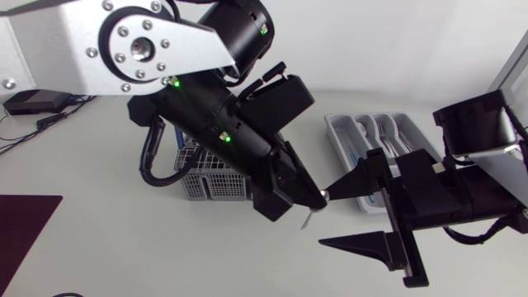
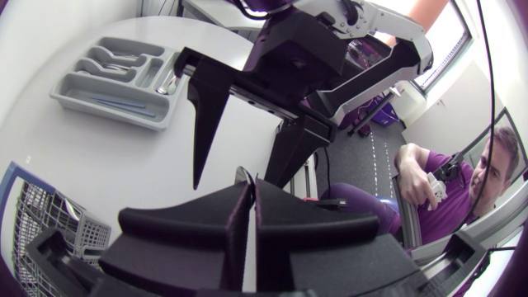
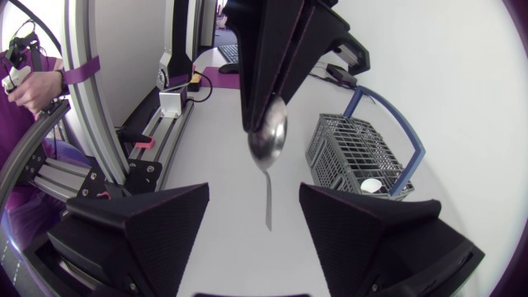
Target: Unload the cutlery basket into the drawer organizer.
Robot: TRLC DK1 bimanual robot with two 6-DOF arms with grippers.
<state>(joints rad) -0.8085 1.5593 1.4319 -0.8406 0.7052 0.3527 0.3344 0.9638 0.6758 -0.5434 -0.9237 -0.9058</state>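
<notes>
A rounded white end can be seen in the grey cutlery basket, so the robot should expect a white spoon point(image 3: 372, 186) whose long handle is hidden inside.
My left gripper point(image 1: 318, 196) is shut on the bowl end of a metal spoon point(image 1: 310, 217), holding it in the air between the grey cutlery basket point(image 1: 206, 177) and the grey drawer organizer point(image 1: 342, 136). In the right wrist view the spoon point(image 3: 268, 144) hangs handle-down from the left fingers point(image 3: 272, 58). Its handle sits between the wide-apart fingers of my right gripper point(image 3: 256, 219), and neither finger touches it. The right gripper point(image 1: 342, 216) is open. The basket point(image 3: 359, 153) has a blue handle and a white item inside.
The organizer point(image 2: 124, 78) holds several pieces of cutlery in its compartments and lies behind the right arm. The basket point(image 2: 49, 223) stands beneath the left arm. A dark mat point(image 1: 25, 231) lies at the table's front left.
</notes>
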